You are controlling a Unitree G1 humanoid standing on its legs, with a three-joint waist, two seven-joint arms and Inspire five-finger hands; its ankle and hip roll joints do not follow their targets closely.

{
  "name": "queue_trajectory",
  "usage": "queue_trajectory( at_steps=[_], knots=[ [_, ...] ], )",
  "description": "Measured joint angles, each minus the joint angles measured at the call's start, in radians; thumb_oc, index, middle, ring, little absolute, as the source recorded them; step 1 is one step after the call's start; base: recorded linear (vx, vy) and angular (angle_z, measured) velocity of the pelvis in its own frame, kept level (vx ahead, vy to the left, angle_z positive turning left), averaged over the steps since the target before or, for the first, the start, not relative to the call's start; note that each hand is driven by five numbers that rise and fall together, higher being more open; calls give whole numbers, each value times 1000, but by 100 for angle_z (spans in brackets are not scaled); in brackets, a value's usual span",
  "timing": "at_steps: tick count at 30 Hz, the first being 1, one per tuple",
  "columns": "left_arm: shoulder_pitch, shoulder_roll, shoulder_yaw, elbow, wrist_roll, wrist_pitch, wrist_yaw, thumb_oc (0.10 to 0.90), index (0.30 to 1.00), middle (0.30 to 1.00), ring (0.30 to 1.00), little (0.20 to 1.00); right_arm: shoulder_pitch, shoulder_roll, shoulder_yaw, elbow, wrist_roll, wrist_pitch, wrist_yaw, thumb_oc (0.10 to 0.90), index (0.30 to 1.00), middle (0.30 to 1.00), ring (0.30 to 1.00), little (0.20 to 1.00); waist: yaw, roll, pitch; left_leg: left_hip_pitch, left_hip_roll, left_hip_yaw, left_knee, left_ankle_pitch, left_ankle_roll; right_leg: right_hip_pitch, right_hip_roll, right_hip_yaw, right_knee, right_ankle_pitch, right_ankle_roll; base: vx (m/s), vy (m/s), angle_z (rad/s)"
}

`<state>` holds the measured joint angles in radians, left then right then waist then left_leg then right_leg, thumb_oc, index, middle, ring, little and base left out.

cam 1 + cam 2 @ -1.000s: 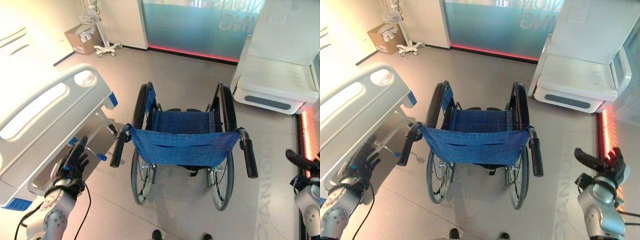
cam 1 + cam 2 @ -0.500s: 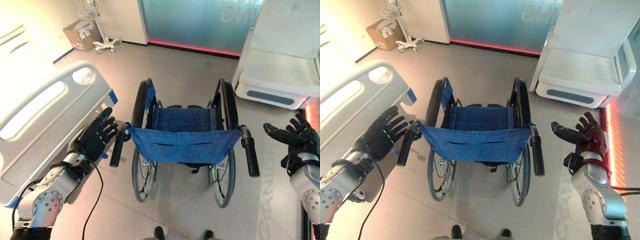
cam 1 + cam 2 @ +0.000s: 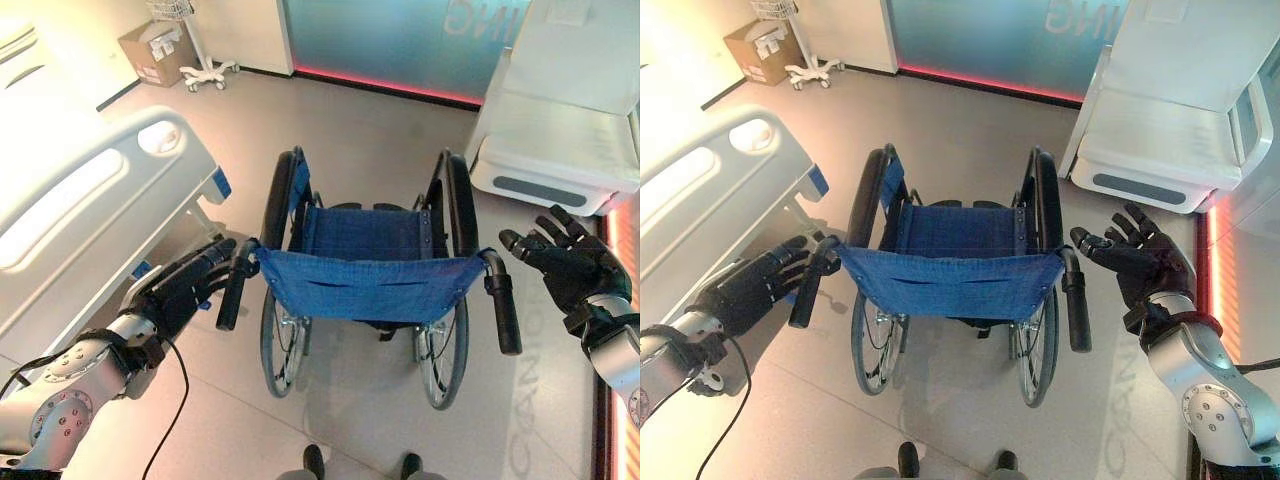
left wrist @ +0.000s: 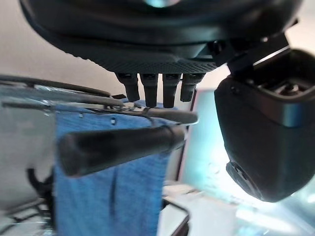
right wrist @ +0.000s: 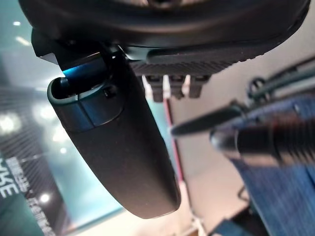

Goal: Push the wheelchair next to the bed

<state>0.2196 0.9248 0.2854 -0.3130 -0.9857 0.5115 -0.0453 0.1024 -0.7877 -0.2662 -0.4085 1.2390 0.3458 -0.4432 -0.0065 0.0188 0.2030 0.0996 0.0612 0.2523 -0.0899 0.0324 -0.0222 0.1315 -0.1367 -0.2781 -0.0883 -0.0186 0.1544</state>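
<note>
The wheelchair [image 3: 368, 288] will stay unfolded while it rolls and turns when I push, because the blue sling seat [image 3: 365, 233] is stretched wide between the wheels.
The wheelchair [image 3: 365, 285], with a blue sling seat and back, stands in the middle of the floor with its back towards me. My left hand [image 3: 185, 285] is open, its straight fingers [image 4: 157, 91] reaching up to the black left push handle [image 3: 232, 290] without curling round it. That handle [image 4: 118, 147] lies beyond the fingertips and left of the thumb in the left wrist view. My right hand [image 3: 565, 265] is open with spread fingers, a short way right of the right push handle [image 3: 503, 315]. The bed [image 3: 90, 210], white with a moulded footboard, runs along the left.
A white medical unit [image 3: 560, 150] stands at the back right, close to the wheelchair's right wheel. A cardboard box [image 3: 150, 50] and a wheeled stand [image 3: 205, 70] sit at the far left wall. A frosted glass wall closes the back. Bare floor lies ahead of the wheelchair.
Both hands have risen from low at my sides and come inward. The left now reaches the left push handle; the right is nearer the right one. The wheelchair has not moved.
</note>
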Motion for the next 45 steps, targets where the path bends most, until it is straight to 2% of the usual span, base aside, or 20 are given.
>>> queue_trajectory(
  at_steps=[3,5,11,14,22,26,31,33,45],
  knots=[
    [33,52,21,-39,57,0,-36,800,900,900,900,900,37,-30,2,-36,29,0,0,800,900,900,900,900,9,0,0,-2,0,0,0,0,0,-2,0,-1,0,0,0,0,0,0],
    [66,71,80,-59,98,-3,-52,800,900,900,900,900,45,-33,0,-51,28,0,0,800,900,900,900,900,10,0,0,-2,0,0,0,0,0,-2,0,-1,0,0,0,0,0,0],
    [181,110,275,-82,189,-81,-74,800,900,900,900,900,118,-66,-32,-78,32,0,0,800,900,900,900,900,25,1,0,-5,0,-2,0,0,0,-4,0,-4,0,0,0,-7,-2,0],
    [206,113,321,-101,207,-103,-93,800,900,900,900,900,139,-66,-44,-84,33,0,0,800,900,900,900,900,31,1,0,-8,-1,-5,0,0,0,-5,-1,-7,0,0,0,-37,-8,3],
    [252,125,307,-204,184,-103,-187,800,900,900,900,900,165,-67,-50,-119,31,0,0,800,900,900,900,900,31,2,0,-25,-1,-5,0,1,-1,-21,-1,-7,0,0,0,-17,-2,0],
    [255,185,268,-222,154,-82,-205,800,900,900,900,900,179,-114,-50,-119,36,-2,0,800,900,900,900,900,26,8,0,-26,-2,-5,0,1,-1,-22,-2,-7,0,0,0,0,0,0],
    [255,204,266,-225,105,-70,-205,800,900,900,900,900,183,-138,-50,-119,38,-3,0,800,900,900,900,900,18,17,-1,-21,-1,-3,0,1,-1,-20,-1,-5,0,0,0,0,0,0],
    [254,232,257,-225,103,-66,-197,800,900,900,900,900,183,-146,-49,-119,33,-4,0,800,900,900,900,900,20,20,-2,-20,-1,-2,0,1,-1,-18,-1,-5,0,0,0,0,0,0],
    [247,279,245,-223,121,-36,-179,800,900,900,900,900,202,-192,-50,-118,10,-26,-14,800,900,900,900,900,15,23,-2,-17,-1,2,0,1,-1,-19,-1,1,0,0,0,3,0,0]
  ],
)
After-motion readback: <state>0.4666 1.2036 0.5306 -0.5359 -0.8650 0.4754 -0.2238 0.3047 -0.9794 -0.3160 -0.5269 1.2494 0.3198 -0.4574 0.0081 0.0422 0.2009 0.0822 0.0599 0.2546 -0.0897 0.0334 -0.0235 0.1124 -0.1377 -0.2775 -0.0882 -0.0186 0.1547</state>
